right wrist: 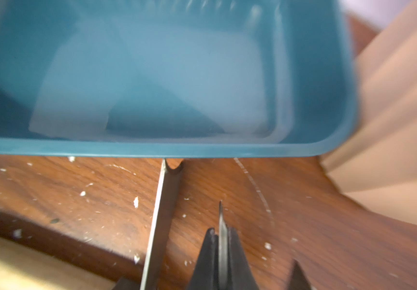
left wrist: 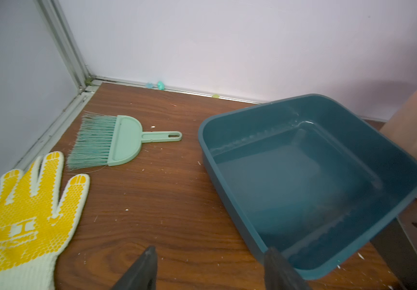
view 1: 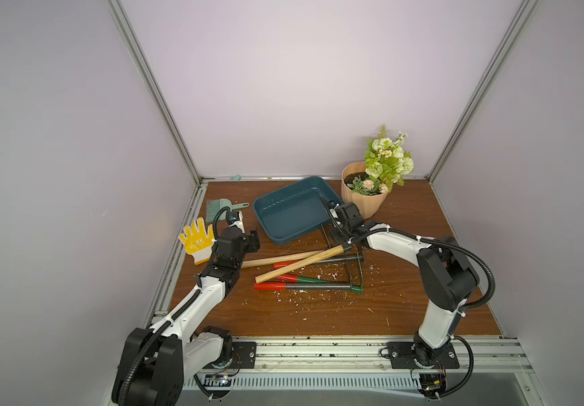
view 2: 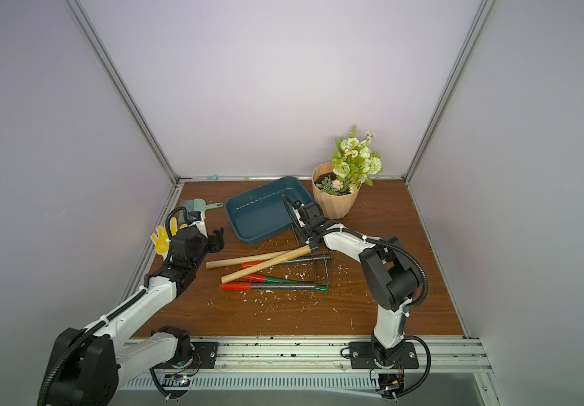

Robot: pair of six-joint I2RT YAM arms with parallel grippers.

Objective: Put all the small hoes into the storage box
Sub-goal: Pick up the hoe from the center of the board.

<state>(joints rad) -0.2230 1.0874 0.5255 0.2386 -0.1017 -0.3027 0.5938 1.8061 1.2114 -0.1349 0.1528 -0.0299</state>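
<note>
My right gripper should keep lifting the hoe's metal head (right wrist: 221,212), as the hoe's wooden handle (view 1: 298,265) is lying across the other tools. It should let go once my left gripper holds that handle.
The small hoe (view 1: 301,263) has a pale wooden handle that lies slanted over other tools, its metal head by the storage box. My right gripper (view 1: 334,230) is shut on a thin metal prong (right wrist: 222,216) of that head, just outside the box's near rim (right wrist: 127,149). In the right wrist view a flat fork-tipped metal strip (right wrist: 164,200) runs beside the gripper (right wrist: 222,231). The dark teal storage box (view 1: 258,211) holds nothing. My left gripper (view 1: 253,240) hovers open left of the box, and nothing lies between its fingers (left wrist: 152,256).
A peach flowerpot (view 1: 360,200) with flowers stands right of the box, close to my right wrist. A mint brush (view 1: 229,207) and a yellow glove (view 1: 197,240) lie at the left. A second wooden-handled tool (view 1: 276,258) and red-and-green-handled tools (view 1: 283,286) are piled mid-table.
</note>
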